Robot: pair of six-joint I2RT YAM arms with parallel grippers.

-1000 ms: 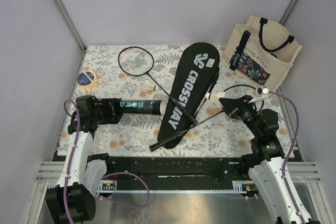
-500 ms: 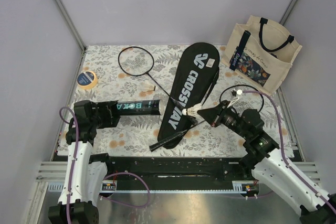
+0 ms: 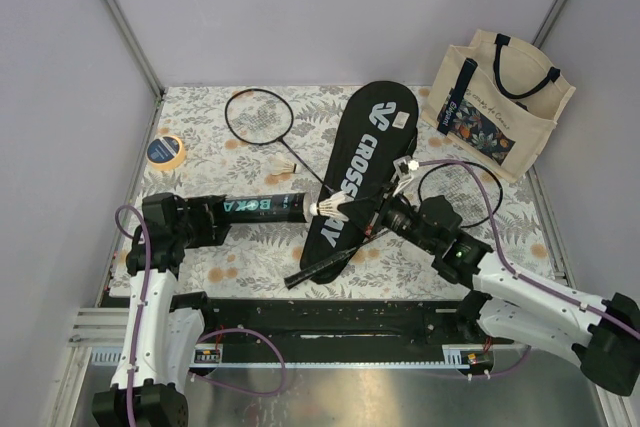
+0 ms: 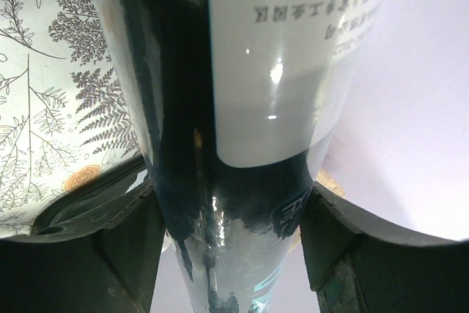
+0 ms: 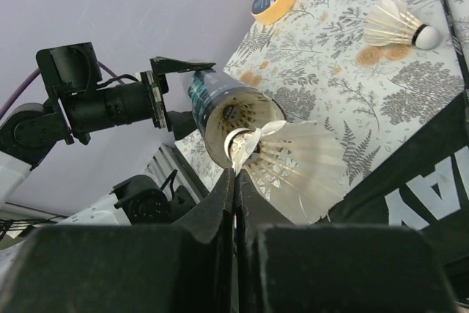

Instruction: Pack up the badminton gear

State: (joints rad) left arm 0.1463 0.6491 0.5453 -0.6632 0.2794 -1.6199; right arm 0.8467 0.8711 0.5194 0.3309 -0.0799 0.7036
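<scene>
The white shuttlecock's feathers [image 5: 302,170] slant outside and only its cork is at the tube's opening, so the robot's right gripper should keep its hold and push the shuttlecock farther into the tube [image 5: 233,113] before opening.
My left gripper [image 3: 213,210] is shut on the black tube with teal lettering [image 3: 262,205], which lies level with its open mouth to the right. The tube fills the left wrist view [image 4: 220,108] between the fingers [image 4: 124,247]. My right gripper [image 3: 352,211] is shut on the edge of a white shuttlecock [image 3: 328,207] and holds its cork end just at the tube's mouth [image 5: 231,119]. The shuttlecock's feathers [image 5: 293,163] fan out above the right gripper [image 5: 234,174]. The black CROSSWAY bag [image 3: 362,172] lies under it. One racket [image 3: 258,114] lies at the back left; another [image 3: 320,267] lies across the bag's lower end.
A loose shuttlecock [image 3: 288,167] lies behind the tube, also seen in the right wrist view [image 5: 396,26]. The yellow-rimmed tape roll [image 3: 165,150] sits at the far left. The cream tote bag [image 3: 500,97] stands at the back right. A purple cable loops over the right arm.
My right gripper has carried the shuttlecock leftward from the right side, over the bag, to the tube's mouth. My left gripper has kept hold of the tube.
</scene>
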